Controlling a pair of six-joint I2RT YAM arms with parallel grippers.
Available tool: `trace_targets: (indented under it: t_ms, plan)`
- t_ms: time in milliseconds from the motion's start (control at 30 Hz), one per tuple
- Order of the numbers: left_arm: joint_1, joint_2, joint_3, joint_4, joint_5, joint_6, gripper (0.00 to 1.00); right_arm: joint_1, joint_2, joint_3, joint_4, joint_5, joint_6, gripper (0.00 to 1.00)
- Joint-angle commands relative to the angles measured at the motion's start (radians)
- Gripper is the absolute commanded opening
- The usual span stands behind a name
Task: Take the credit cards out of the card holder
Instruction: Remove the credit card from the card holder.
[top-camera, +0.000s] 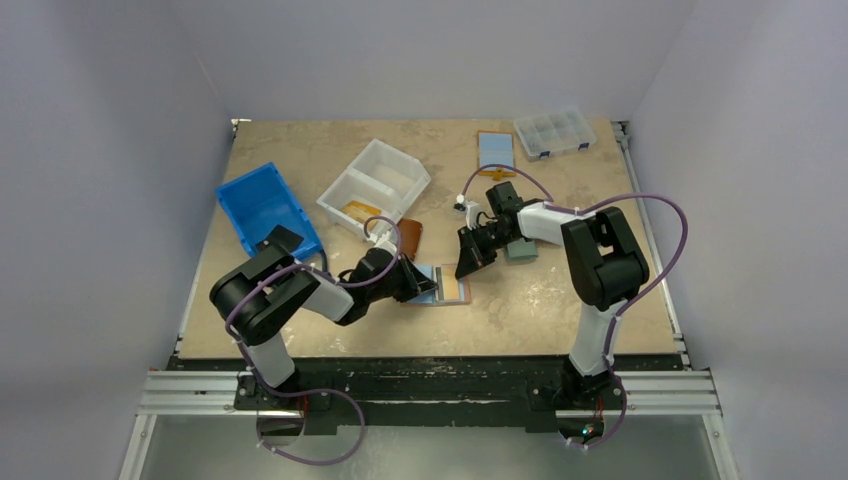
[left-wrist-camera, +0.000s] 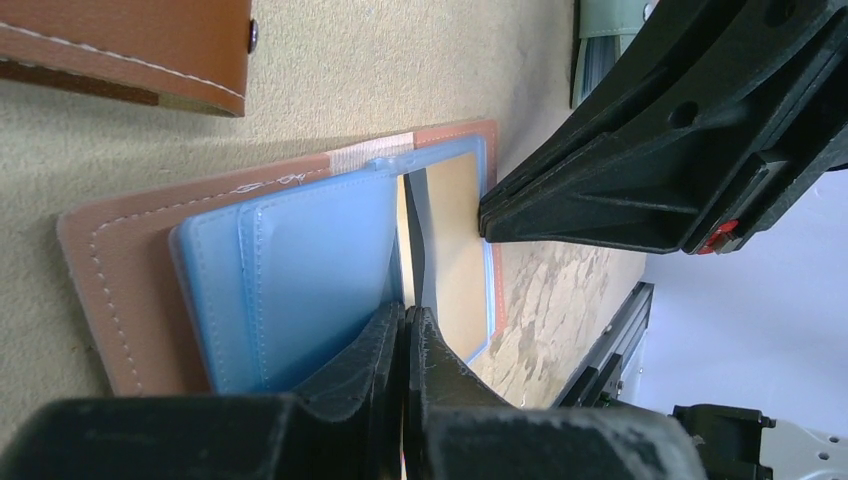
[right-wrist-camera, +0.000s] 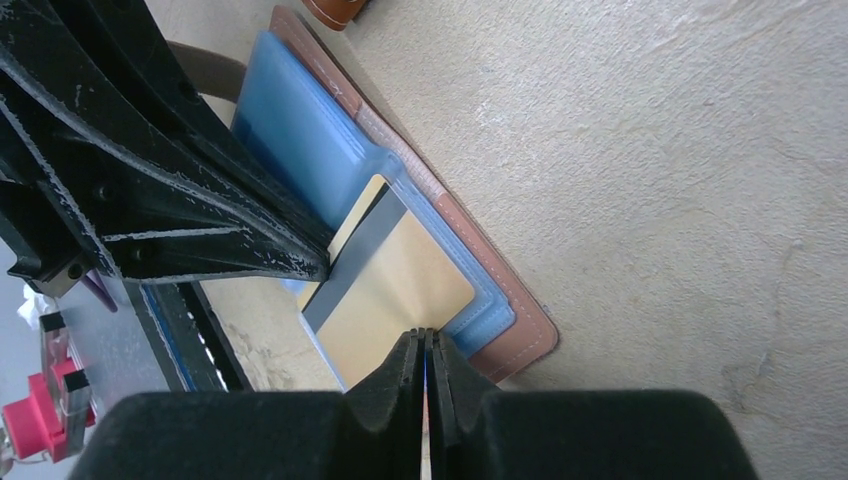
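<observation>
The shut fingers of my left gripper only get to the gold card's striped edge (left-wrist-camera: 413, 240), so my left gripper should open on both sides of that edge (right-wrist-camera: 347, 240) and grip it before pulling the card out.
The brown card holder (top-camera: 440, 298) lies open on the table, with light-blue pockets (left-wrist-camera: 300, 270) inside. A gold card with a dark stripe (right-wrist-camera: 395, 290) lies on its right panel; it also shows in the left wrist view (left-wrist-camera: 450, 250). I cannot tell whether light-blue cards sit in the pockets. My left gripper (left-wrist-camera: 407, 315) is shut, its tip pressed on the holder's middle fold. My right gripper (right-wrist-camera: 427, 335) is shut, its tip at the gold card's outer edge; the card lies flat, not between the jaws. The two grippers (top-camera: 418, 280) (top-camera: 466, 268) stand at opposite sides of the card.
A brown leather pouch (top-camera: 410, 235) lies just behind the holder. A pale green flat object (top-camera: 520, 250) sits under the right arm. A blue bin (top-camera: 262, 205) and a white bin (top-camera: 372, 185) stand at the back left. A light-blue flat rectangle (top-camera: 495, 150) and a clear compartment box (top-camera: 553, 132) are at the back.
</observation>
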Motion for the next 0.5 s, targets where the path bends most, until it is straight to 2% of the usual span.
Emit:
trace_targets:
  t_ms: [0, 133, 200, 467]
  plan:
    - [-0.007, 0.022, -0.019, 0.053, -0.009, 0.007, 0.0, 0.028, 0.003, 0.005, -0.036, -0.029, -0.024, 0.13]
    - [-0.004, 0.002, -0.041, 0.066, -0.014, 0.008, 0.0, 0.003, -0.041, 0.001, -0.034, -0.027, -0.041, 0.21]
    - [-0.004, 0.001, -0.045, 0.07, -0.014, 0.008, 0.0, -0.002, -0.05, -0.004, -0.037, -0.049, -0.052, 0.22]
    - [-0.004, 0.009, -0.052, 0.104, -0.003, -0.002, 0.0, -0.004, -0.031, -0.001, -0.072, -0.036, -0.08, 0.15]
